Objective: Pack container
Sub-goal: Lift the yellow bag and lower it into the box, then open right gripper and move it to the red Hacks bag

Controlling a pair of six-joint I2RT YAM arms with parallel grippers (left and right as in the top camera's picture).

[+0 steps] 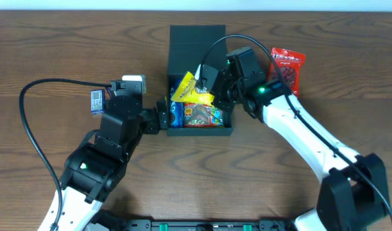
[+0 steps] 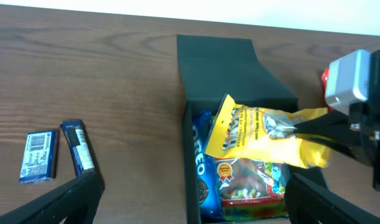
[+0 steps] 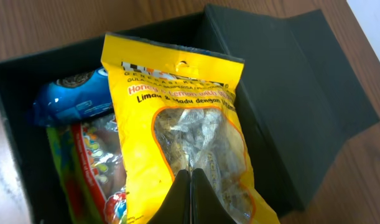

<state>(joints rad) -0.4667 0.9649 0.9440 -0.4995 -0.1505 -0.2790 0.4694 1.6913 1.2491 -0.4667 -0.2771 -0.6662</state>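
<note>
My right gripper should set the yellow snack packet down and straighten it flat over the gummy packet (image 1: pixel 199 116), because the snack packet slants across the blue Oreo packet.
The dark green container (image 1: pixel 227 131) stands at the table's middle, its flap lid (image 1: pixel 196 38) lying open behind it. Inside lie a blue Oreo packet (image 1: pixel 175 113) and a colourful gummy packet (image 1: pixel 202 117). My right gripper (image 1: pixel 212 90) is shut on a yellow snack packet (image 1: pixel 188 88) and holds it over the container; it shows in the right wrist view (image 3: pixel 177 118) and the left wrist view (image 2: pixel 258 134). My left gripper (image 1: pixel 162 115) is open at the container's left wall, its fingers either side of the wall (image 2: pixel 191 155).
A red snack packet (image 1: pixel 287 68) lies right of the container. Two small blue packets (image 2: pixel 39 155) (image 2: pixel 78 144) lie on the wood to the left, beside my left arm. A black cable arcs over the table at far left.
</note>
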